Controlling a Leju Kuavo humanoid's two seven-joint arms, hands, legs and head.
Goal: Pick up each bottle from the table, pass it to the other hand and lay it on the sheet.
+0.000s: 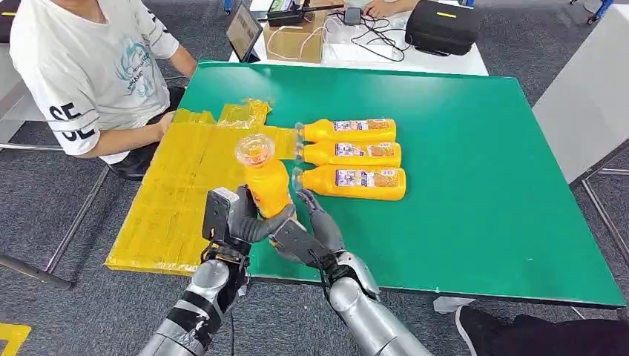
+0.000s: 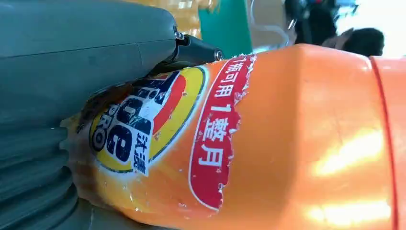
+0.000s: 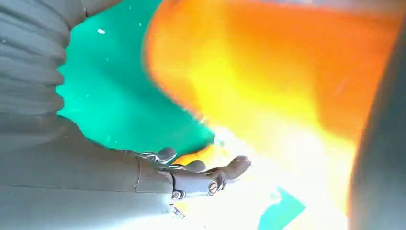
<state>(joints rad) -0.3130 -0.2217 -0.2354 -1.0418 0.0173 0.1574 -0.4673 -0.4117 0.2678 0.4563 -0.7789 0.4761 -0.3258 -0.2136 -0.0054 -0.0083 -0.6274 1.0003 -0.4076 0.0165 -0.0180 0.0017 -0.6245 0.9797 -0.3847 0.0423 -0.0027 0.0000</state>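
I should expect a blue-and-white label hidden on the bottom side of the nearest lying bottle (image 1: 351, 182) when I lift it, because the bottle shows a small-print panel (image 1: 367, 178) facing up.
An orange bottle (image 1: 267, 185) with a clear cap stands upright above the near edge of the green table (image 1: 460, 185), at the border of the yellow sheet (image 1: 178, 193). My left hand (image 1: 234, 219) grips its lower body, the thumb wrapped round the front. In the left wrist view the labelled bottle (image 2: 287, 143) lies against that hand (image 2: 72, 62). My right hand (image 1: 308, 226) is just to the right of the bottle, its fingers spread and holding nothing. The right wrist view has the fingers (image 3: 230, 167) stretched out beside the blurred bottle (image 3: 268, 81). Three more bottles (image 1: 360, 153) lie side by side on the table.
A person in a white T-shirt (image 1: 89, 67) sits at the sheet's far left corner. Behind the green table is a white table with a laptop (image 1: 243, 31), a cardboard box (image 1: 297, 41) and a black case (image 1: 441, 26). Another white surface (image 1: 586, 96) stands at the right.
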